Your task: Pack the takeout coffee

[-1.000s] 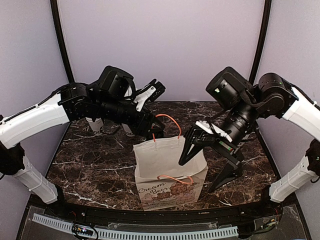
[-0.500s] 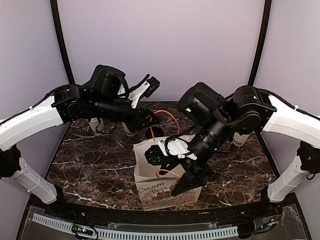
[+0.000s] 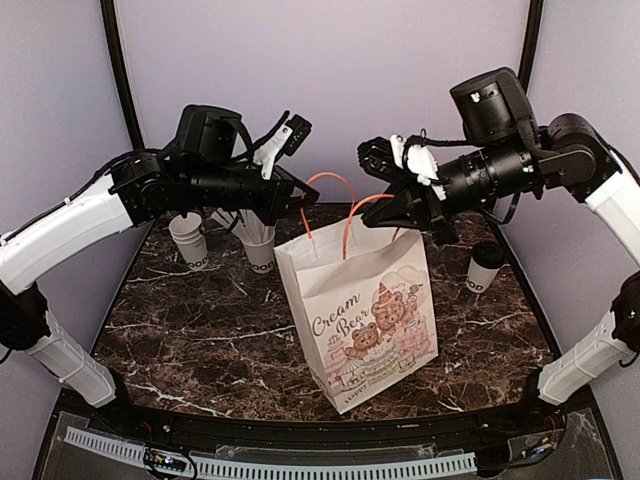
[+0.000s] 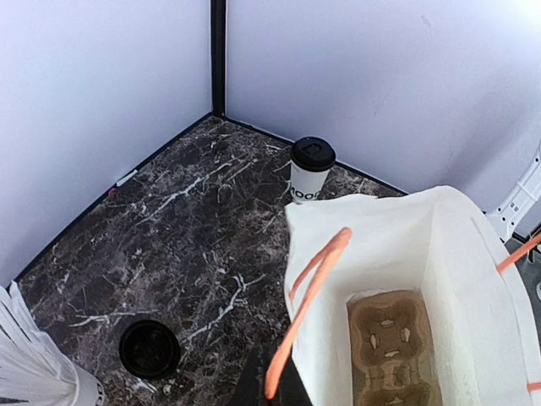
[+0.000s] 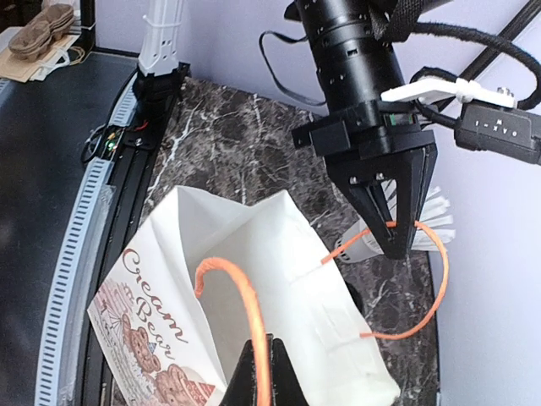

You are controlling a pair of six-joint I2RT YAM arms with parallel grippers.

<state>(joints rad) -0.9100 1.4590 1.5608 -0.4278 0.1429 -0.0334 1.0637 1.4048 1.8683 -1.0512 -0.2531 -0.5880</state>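
I should first set the tall bag down, then tip it toward my base by its rim (image 3: 281, 246) with my left gripper, because the brown cup carrier (image 4: 389, 342) sits deep inside the bag.
The takeout coffee (image 3: 485, 267), a small white cup with a black dome lid, stands on the marble at the right, apart from the bag; the left wrist view shows the coffee (image 4: 310, 168) beyond the bag's rim. The white "Cream Bear" paper bag (image 3: 365, 305) hangs tilted at centre, lifted by its handles, mouth open, a brown cup carrier (image 4: 390, 347) at its bottom. My left gripper (image 3: 300, 203) is shut on the bag's rear orange handle (image 4: 308, 296). My right gripper (image 3: 402, 214) is shut on the front orange handle (image 5: 245, 309).
A lidless white cup (image 3: 188, 240) and a cup of white straws (image 3: 259, 243) stand at the back left, under the left arm. A loose black lid (image 4: 149, 348) lies on the marble beside the bag. Purple walls close the table's back and sides.
Both grippers have shut on the orange handles and risen. The bag, standing upright and open before, now hangs tilted from the grippers. The right arm swung up and to the right.
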